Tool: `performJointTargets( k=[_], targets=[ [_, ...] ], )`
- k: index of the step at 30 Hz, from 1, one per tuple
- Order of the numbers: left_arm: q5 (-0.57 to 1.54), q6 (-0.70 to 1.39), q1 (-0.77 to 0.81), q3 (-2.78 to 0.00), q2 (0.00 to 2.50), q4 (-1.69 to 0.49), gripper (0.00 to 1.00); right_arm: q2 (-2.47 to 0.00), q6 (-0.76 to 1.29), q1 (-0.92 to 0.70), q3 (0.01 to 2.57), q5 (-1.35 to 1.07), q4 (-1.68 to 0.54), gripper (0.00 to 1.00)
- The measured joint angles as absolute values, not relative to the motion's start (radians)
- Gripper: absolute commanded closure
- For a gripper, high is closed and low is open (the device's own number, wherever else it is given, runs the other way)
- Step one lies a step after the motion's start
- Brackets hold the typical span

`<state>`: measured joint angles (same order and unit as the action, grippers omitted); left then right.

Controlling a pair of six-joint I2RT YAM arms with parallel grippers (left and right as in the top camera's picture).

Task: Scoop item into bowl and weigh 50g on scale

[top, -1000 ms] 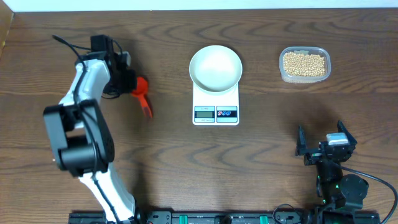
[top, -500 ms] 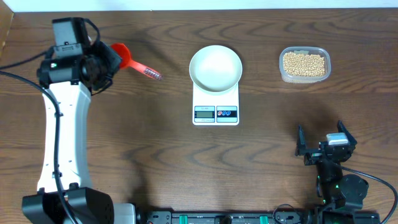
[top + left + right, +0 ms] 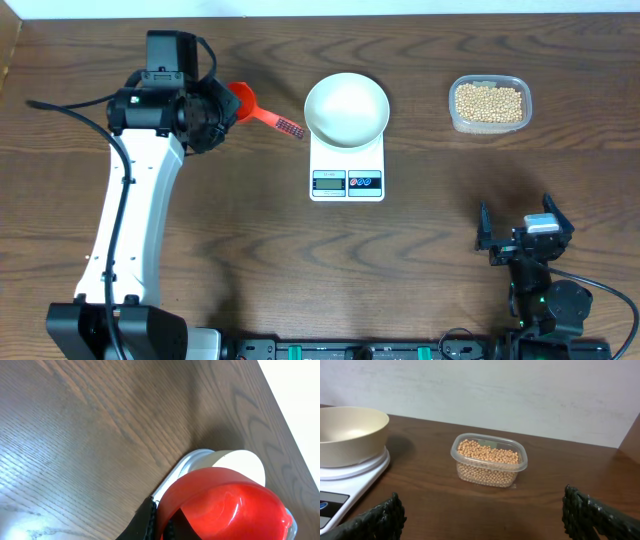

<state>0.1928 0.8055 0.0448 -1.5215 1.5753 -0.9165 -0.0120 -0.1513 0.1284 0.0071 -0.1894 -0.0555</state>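
Observation:
My left gripper is holding the red scoop (image 3: 242, 98) by its cup, far from the beans. Next, my right gripper takes hold of the scoop's handle (image 3: 286, 125) before scooping.
The white bowl (image 3: 346, 108) sits empty on the white scale (image 3: 347, 168) at the table's middle; both also show in the right wrist view, the bowl (image 3: 350, 432) on the scale (image 3: 347, 477). The pale-tan beans (image 3: 489, 102) fill a clear tub (image 3: 489, 460) at the back right. My left gripper (image 3: 222, 108) is shut on a red scoop (image 3: 252, 109), held just left of the bowl; the scoop (image 3: 225, 505) fills the lower right of the left wrist view with the bowl (image 3: 235, 462) behind it. My right gripper (image 3: 522, 238) is open and empty near the front right.
The table's back edge meets a white wall (image 3: 520, 390) behind the tub. The left arm (image 3: 130, 210) stretches over the table's left side.
My left arm has swung right with the red scoop, from the far left toward the bowl. The right arm has not moved.

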Motion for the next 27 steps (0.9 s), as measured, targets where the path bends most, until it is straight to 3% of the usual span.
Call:
performJointTargets(
  k=[8, 18, 27],
  targets=[
    [0.196, 0.812, 0.05, -1.522, 1.575, -0.917, 0.93, -0.012, -0.167, 0.129, 0.007, -0.201, 0.005, 0.01],
    [0.196, 0.812, 0.05, -1.521, 1.575, -0.921, 0.93, -0.031, -0.056, 0.128, 0.007, -0.463, 0.22, 0.01],
    [0.197, 0.812, 0.05, -1.52, 1.575, -0.92, 0.93, -0.323, 0.035, 0.129, 0.19, -0.61, 0.219, 0.01]
  ],
)
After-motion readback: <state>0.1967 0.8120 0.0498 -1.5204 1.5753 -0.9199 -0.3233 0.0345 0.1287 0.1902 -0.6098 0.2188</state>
